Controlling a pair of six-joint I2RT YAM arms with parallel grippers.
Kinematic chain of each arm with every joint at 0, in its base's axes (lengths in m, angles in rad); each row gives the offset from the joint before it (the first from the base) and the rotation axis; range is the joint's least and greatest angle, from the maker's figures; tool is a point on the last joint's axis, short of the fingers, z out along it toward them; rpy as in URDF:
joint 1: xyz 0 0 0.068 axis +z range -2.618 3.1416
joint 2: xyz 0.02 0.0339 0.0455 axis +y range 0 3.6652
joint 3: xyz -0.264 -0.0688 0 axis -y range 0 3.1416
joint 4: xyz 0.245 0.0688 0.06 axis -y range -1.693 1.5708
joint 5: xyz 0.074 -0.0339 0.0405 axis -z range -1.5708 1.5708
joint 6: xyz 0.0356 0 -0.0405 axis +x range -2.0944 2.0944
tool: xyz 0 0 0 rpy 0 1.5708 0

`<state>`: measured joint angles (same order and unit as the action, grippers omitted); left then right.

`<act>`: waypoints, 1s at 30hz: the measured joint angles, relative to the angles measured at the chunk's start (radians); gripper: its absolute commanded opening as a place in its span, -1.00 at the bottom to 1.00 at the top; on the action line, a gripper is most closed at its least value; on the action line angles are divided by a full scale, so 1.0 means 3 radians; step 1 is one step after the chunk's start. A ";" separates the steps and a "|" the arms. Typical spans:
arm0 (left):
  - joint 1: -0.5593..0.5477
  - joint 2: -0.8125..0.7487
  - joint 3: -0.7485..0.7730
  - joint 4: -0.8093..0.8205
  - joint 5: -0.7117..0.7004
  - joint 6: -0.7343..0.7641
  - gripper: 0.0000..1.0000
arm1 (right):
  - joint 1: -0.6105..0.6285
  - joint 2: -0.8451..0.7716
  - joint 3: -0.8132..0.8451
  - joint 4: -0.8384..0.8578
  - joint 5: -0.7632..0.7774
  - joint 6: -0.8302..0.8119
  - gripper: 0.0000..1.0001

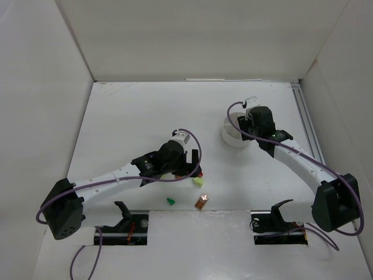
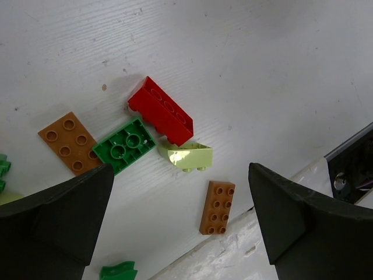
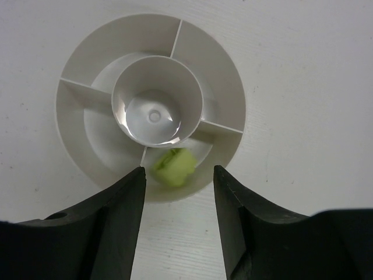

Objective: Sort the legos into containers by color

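The robot's right gripper is in the way of the dish's near compartment [image 3: 176,167], so it should move back while the left gripper brings the loose pale yellow brick [image 1: 199,182] there.
In the left wrist view a red brick [image 2: 160,109], a green plate [image 2: 124,144], an orange plate [image 2: 70,143], a pale yellow brick [image 2: 187,156], a brown plate [image 2: 217,207] and a small green piece [image 2: 118,272] lie on the table. My left gripper [image 2: 180,221] hangs open above them, empty. In the right wrist view the white divided dish [image 3: 215,64] holds one pale yellow brick [image 3: 173,166] in its near compartment. My right gripper [image 3: 179,198] is open and empty just above that compartment's rim.
In the top view the dish [image 1: 232,135] stands right of centre, half hidden by my right gripper [image 1: 243,125]. Loose bricks, yellow [image 1: 198,181], green [image 1: 171,201] and brown [image 1: 202,201], lie near the front edge by my left gripper [image 1: 186,168]. White walls enclose the table.
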<state>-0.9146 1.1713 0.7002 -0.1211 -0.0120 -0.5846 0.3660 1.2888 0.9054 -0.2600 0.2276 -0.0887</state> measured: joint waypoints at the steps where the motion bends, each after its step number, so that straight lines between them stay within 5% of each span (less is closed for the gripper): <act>1: 0.0000 0.0000 0.0003 0.0000 -0.0001 0.0001 1.00 | 0.0000 0.0000 -0.0013 0.0000 0.0000 0.0000 0.11; 8: -0.0043 0.0000 0.0005 -0.0005 -0.0019 0.0001 1.00 | -0.0039 -0.0009 -0.0020 0.0000 -0.0003 0.0024 0.18; 14: -0.0257 0.0095 0.0025 -0.0022 -0.0173 -0.0039 1.00 | -0.0041 -0.0365 -0.0022 -0.0085 0.0041 0.0205 0.86; 17: -0.0427 0.0341 0.0093 -0.0056 -0.0292 -0.0106 1.00 | -0.0042 -0.0646 -0.0022 -0.0164 0.0089 0.0309 0.99; 30: -0.0729 0.1250 0.0528 -0.0200 -0.0783 -0.0304 0.61 | -0.0089 -0.1139 -0.0233 -0.0544 0.0223 0.0581 0.99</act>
<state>-1.1332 1.5463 0.8585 -0.1810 -0.2470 -0.6758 0.3393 0.9470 0.8356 -0.4232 0.2943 0.0856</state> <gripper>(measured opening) 0.860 0.993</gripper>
